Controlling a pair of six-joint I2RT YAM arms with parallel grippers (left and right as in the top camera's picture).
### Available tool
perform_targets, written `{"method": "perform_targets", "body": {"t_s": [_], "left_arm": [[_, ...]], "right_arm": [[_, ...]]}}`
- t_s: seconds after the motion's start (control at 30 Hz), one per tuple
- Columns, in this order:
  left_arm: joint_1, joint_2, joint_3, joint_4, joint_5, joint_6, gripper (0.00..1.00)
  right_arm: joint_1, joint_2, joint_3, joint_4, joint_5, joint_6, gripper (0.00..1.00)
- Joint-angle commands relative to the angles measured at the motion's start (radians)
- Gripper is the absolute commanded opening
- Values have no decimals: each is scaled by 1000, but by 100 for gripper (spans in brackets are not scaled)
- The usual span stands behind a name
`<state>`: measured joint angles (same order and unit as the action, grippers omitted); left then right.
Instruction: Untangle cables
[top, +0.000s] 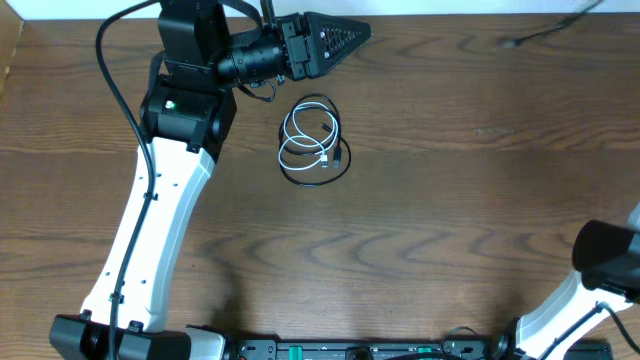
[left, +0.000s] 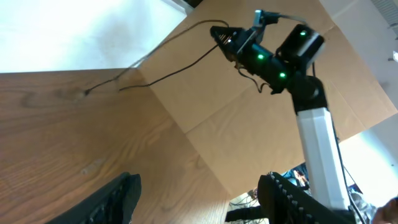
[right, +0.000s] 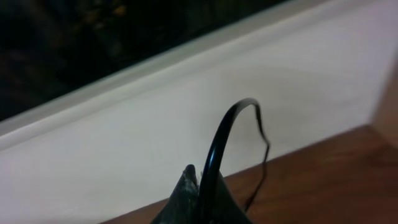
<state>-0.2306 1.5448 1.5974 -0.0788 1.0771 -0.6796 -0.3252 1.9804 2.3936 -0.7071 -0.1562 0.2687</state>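
Next, I put the cable down far from the coil with my right gripper before my left gripper takes the coil, because a black cable (top: 556, 29) is hanging from my right gripper.
The cables (top: 312, 140) lie on the wooden table in the overhead view as overlapping hand-sized loops: a white cord coiled inside a black one, with small plug ends at the lower right of the coil. My left gripper (top: 345, 33) hovers at the table's far edge, up and to the right of the coil and apart from it. In the left wrist view my left gripper (left: 200, 182) is open and empty, with wood, a cardboard panel and my raised right arm beyond its fingers. My right gripper (right: 198, 177) is shut, with a thin dark wire held in its tip. In the left wrist view my right gripper shows raised high.
A thin dark wire (top: 535, 32) hangs from my right gripper over the table's back right. The right arm's base (top: 605, 260) stands at the near edge, right of the middle. A white panel (left: 249, 124) rises behind the table's far side. The left arm's white link (top: 150, 230) crosses the left part.
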Motion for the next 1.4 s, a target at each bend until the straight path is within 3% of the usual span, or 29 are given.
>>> {"method": "perform_targets", "body": {"t_s": [0.0, 0.3, 0.37, 0.4, 0.43, 0.47, 0.53, 0.9, 1.03, 1.2, 1.37], "left_arm": [[3, -2, 10, -6, 3, 10, 65], [3, -2, 10, -40, 2, 10, 65], [3, -2, 10, -41, -12, 10, 65], [3, -2, 10, -41, -16, 10, 65], [3, -2, 10, -41, -23, 10, 65], [3, -2, 10, -41, -26, 10, 65], [3, -2, 10, -41, -31, 10, 65], [3, -2, 9, -76, -42, 73, 65], [3, -1, 8, -199, -164, 209, 65], [-7, 27, 4, -432, -508, 384, 65], [-30, 102, -21, -512, -645, 437, 65]], "right_arm": [[-43, 61, 23, 12, 61, -15, 1], [-134, 246, 23, -27, 101, 16, 1], [-145, 291, 23, -46, 98, 34, 8], [-148, 309, 23, -55, 97, 34, 23], [-148, 332, 23, -67, 97, 33, 51], [-148, 347, 23, -81, 97, 33, 64], [-148, 372, 23, -122, 98, 29, 99], [-145, 359, 23, -334, 93, 39, 99], [-136, 346, 23, -383, -39, 23, 99], [-99, 340, 21, -446, -203, -8, 99], [-24, 340, 20, -458, -290, -70, 95]]}}
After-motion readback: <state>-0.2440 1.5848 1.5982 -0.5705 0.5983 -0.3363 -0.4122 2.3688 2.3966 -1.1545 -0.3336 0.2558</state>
